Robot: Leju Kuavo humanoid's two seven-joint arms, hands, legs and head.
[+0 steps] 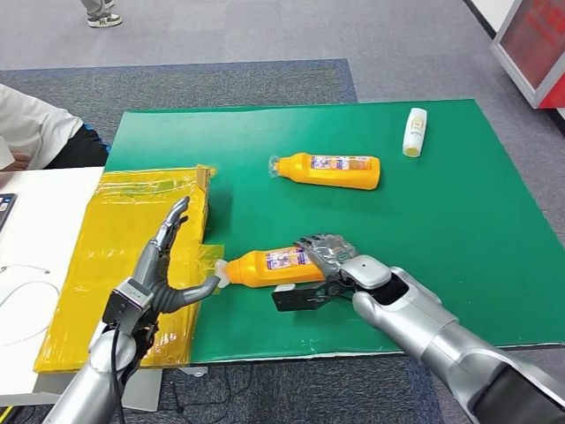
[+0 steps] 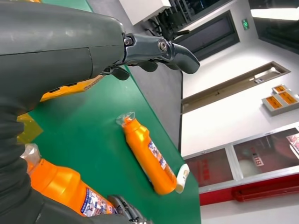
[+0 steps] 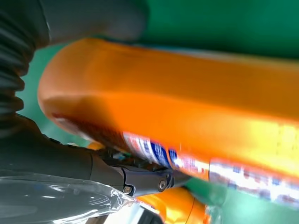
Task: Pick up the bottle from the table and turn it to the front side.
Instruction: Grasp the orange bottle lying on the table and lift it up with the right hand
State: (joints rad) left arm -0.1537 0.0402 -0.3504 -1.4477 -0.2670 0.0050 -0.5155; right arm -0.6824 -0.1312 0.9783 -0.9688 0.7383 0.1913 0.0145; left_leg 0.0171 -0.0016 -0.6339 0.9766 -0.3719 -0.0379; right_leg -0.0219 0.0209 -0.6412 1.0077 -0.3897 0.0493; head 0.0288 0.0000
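Note:
The near orange bottle (image 1: 251, 269) will show its hidden bold front logo when the robot turns it, because the label (image 1: 286, 258) facing up is full of small print.
The near orange bottle (image 1: 267, 265) lies on its side on the green mat (image 1: 426, 247), cap toward the left, label facing up. My right hand (image 1: 327, 265) grips its base end; up close the bottle (image 3: 176, 107) sits between the thumb and the dark fingers (image 3: 141, 177). My left hand (image 1: 167, 274) is open beside the cap, fingers spread, thumb tip right at the clear cap (image 1: 221, 274). From the left wrist, that hand (image 2: 70, 51) hovers over the same bottle (image 2: 67, 186).
A second orange bottle (image 1: 329, 170) (image 2: 148, 156) lies farther back on the mat, and a small white bottle (image 1: 414, 131) rests at the back right. A cardboard box wrapped in yellow tape (image 1: 126, 238) covers the mat's left part. A person (image 1: 33, 128) sits at the white table on the left.

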